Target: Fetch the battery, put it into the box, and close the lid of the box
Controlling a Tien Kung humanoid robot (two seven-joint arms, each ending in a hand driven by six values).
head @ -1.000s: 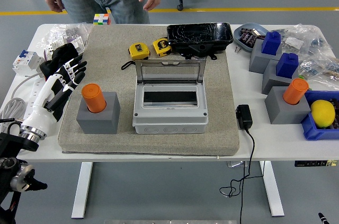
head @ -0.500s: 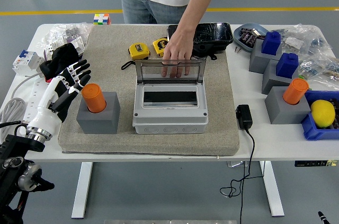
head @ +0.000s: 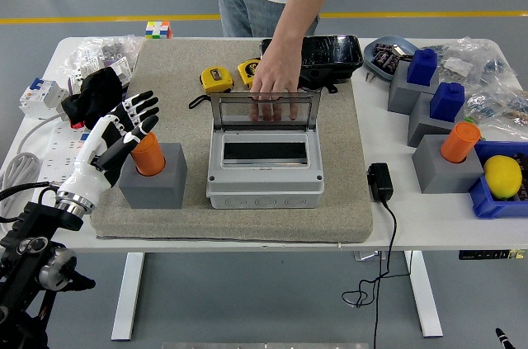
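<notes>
I see a long, narrow opening (head: 265, 153) in the grey box, so I expect the orange cylinder (head: 149, 154) to lie on its side along it when I put it in.
An orange cylindrical battery (head: 149, 154) stands upright in a grey block holder (head: 154, 177) on the left of the felt mat (head: 338, 159). My left hand (head: 124, 128) hovers just over and left of the battery, fingers spread, holding nothing. The grey box (head: 263, 169) sits mid-mat with its clear lid (head: 264, 109) raised upright. A person's hand (head: 275, 85) rests on the lid's top edge from behind. My right arm is out of sight but for a fingertip at the bottom right corner.
Two yellow tape measures (head: 235, 76) and a black tray (head: 312, 57) lie behind the box. At right stand grey blocks with blue pieces (head: 422, 67), a second orange battery (head: 459, 142) and a blue bin holding a lemon (head: 502, 176). A black adapter (head: 379, 181) lies beside the mat.
My left hand moved right and forward, from the mat's left edge to over the battery. The person stepped in and put a hand on the open lid.
</notes>
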